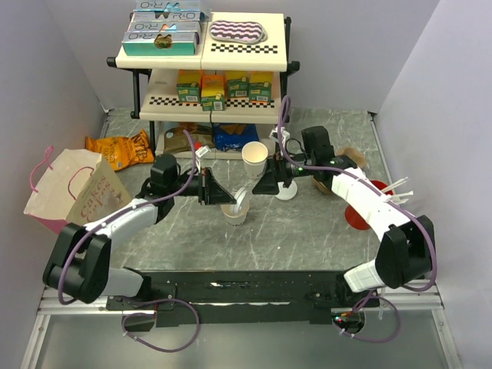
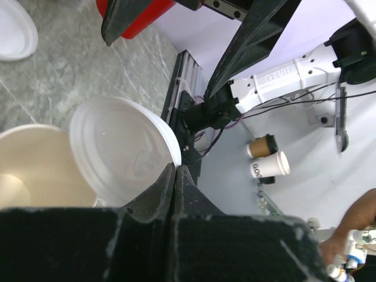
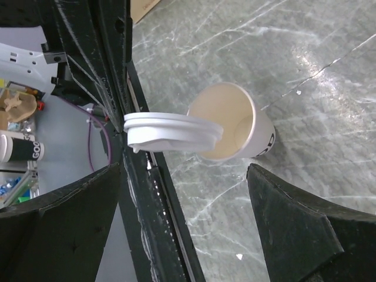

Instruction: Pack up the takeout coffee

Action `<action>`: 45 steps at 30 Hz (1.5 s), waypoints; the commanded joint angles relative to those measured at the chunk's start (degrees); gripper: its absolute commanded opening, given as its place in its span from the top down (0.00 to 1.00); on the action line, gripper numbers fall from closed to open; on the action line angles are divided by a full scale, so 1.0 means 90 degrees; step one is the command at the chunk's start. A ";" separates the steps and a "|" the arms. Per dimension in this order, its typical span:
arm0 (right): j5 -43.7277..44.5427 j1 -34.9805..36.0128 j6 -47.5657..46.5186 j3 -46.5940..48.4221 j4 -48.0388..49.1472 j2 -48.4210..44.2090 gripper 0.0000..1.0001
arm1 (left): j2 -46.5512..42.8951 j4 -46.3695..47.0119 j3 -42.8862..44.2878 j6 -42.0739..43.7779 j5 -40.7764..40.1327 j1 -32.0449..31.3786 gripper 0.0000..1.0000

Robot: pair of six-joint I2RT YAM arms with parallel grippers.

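Observation:
The lid's hollow bottom side [image 2: 124, 148] faces the cup's opening, so the robot's left gripper should keep moving the lid down until the lid's edge sits on the cup's rim, and then let go.
The takeout coffee cup [image 1: 234, 215] stands open and upright in the middle of the table, cream-white, its inside showing [image 3: 232, 123]. My left gripper [image 1: 223, 198] is shut on the rim of its round white lid [image 2: 123, 150], which it holds tilted over the cup's mouth [image 2: 32, 170]. In the right wrist view the lid [image 3: 170, 132] hangs edge-on, partly covering the cup. My right gripper [image 3: 182, 223] is open just right of the cup [image 1: 259, 187], with nothing between its fingers [image 3: 305, 229].
A stack of lidless cups [image 1: 254, 154] and a spare lid [image 1: 286, 192] sit behind the cup. A red cup with straws [image 1: 361, 209] is at the right. A paper bag [image 1: 73, 188] lies at the left, and a snack shelf [image 1: 207, 108] is at the back.

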 commanded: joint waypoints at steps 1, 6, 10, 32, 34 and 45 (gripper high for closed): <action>-0.0131 0.0002 0.0171 -0.0036 0.0401 0.0195 0.06 | 0.0292 0.1624 -0.0251 -0.1041 0.0439 0.0192 0.99; 0.0025 0.0050 0.0123 0.0032 0.0323 0.0312 0.06 | 0.0556 0.2064 -0.0368 -0.1354 0.0429 0.0281 0.99; 0.0191 0.0099 0.0104 -0.0036 0.0313 0.0323 0.06 | 0.0878 0.2727 -0.0485 -0.1793 0.0449 0.0378 0.99; 0.0748 0.0480 0.0162 0.0305 0.0450 0.1006 0.06 | 0.1582 0.3062 -0.0593 -0.2263 0.0527 0.0681 0.96; 0.0758 0.0519 0.0230 0.0344 0.0479 0.1055 0.06 | 0.1592 0.2954 -0.0584 -0.2185 0.0537 0.0691 0.95; 0.0875 0.0715 0.0182 0.0550 0.0440 0.1309 0.05 | 0.1455 0.2398 -0.0554 -0.1785 0.0469 0.0779 0.83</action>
